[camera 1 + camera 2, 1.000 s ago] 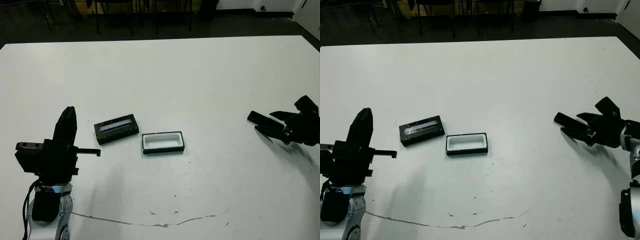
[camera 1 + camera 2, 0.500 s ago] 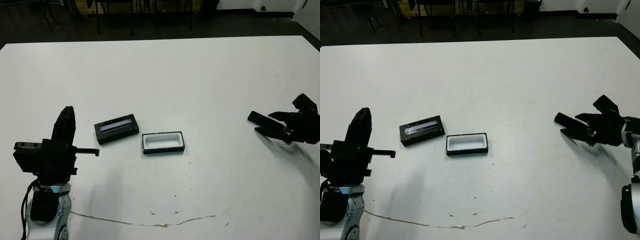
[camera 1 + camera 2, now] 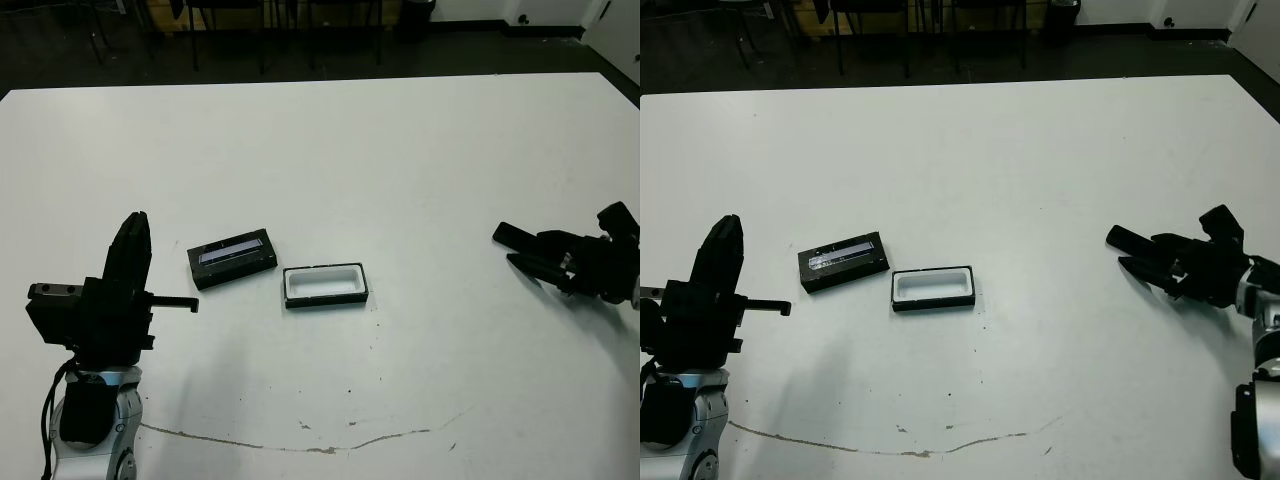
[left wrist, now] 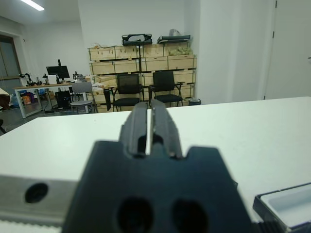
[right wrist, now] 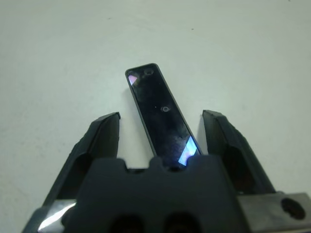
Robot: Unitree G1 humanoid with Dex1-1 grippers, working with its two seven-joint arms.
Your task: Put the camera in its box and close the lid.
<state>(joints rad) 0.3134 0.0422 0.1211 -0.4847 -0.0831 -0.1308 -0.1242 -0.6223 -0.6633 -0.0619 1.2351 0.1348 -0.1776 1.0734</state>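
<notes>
The camera point(image 5: 164, 114) will come to rest flat inside the box's rim when I lower it lengthwise, because the box's white lining has a long rounded hollow point(image 3: 326, 283).
The camera point(image 5: 160, 114), a narrow flat black bar, lies on the table at the far right point(image 3: 508, 236). My right gripper point(image 3: 532, 252) is open around it, one finger on each side and neither touching it. The box point(image 3: 325, 301), a white-lined black tray, sits open near the table's middle. Just to its left lies the lid point(image 3: 232, 257), a black slab with a pale strip. My left gripper point(image 3: 132, 235) stands raised at the near left, well to the left of the lid, its fingers point(image 4: 138, 124) shut on nothing.
A thin brownish crack line point(image 3: 300, 447) runs across the white table point(image 3: 400, 160) near its front edge. Chairs and stacked crates point(image 4: 141, 53) stand beyond the table's far edge. A corner of the box point(image 4: 286, 204) shows in the left wrist view.
My right hand has sunk a little toward the table, its fingers still straddling the camera. The camera, box, lid and left arm have not moved.
</notes>
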